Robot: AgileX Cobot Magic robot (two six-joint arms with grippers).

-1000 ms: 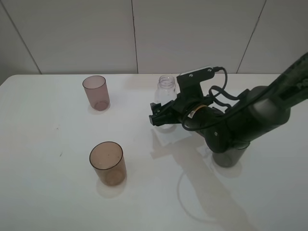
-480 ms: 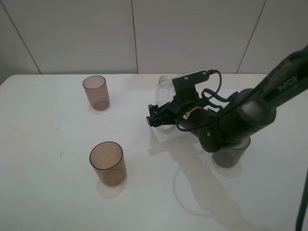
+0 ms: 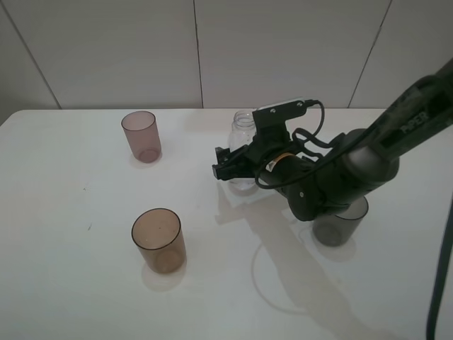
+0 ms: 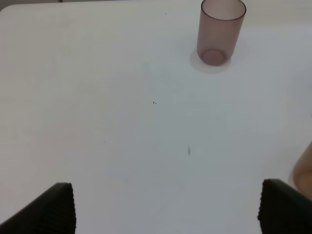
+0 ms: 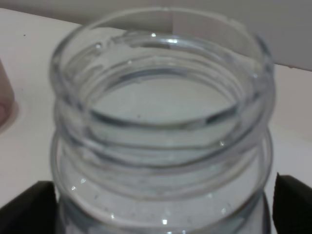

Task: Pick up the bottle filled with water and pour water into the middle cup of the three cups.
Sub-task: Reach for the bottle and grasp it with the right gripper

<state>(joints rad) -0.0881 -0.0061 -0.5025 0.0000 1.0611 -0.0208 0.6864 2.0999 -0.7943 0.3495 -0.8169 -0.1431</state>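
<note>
The bottle's body narrows (image 3: 243, 147) to an open neck (image 3: 244, 122), so its water should run out into the amber cup when the robot tilts the bottle steeply with the bottle's opening down.
The clear, capless bottle (image 3: 243, 129) stands upright at the back of the white table, holding water. My right gripper (image 3: 228, 165) is open with one finger on each side of the bottle's body. In the right wrist view the bottle (image 5: 161, 112) fills the frame, with dark fingers (image 5: 29, 207) at both lower corners. The amber middle cup (image 3: 158, 239) stands front left, the mauve-pink cup (image 3: 140, 136) back left, and the smoky grey cup (image 3: 340, 221) right, partly hidden by the right arm. My left gripper (image 4: 165, 197) is open over bare table, facing the pink cup (image 4: 221, 31).
The white table (image 3: 71, 283) ends at a tiled wall behind the bottle. The right arm's cable loops just above the grey cup. An edge of the amber cup (image 4: 305, 168) shows in the left wrist view. The left arm is outside the exterior view.
My right gripper has slid leftward and slightly back, bringing its open fingers further around the bottle. The bottle and cups have not moved.
</note>
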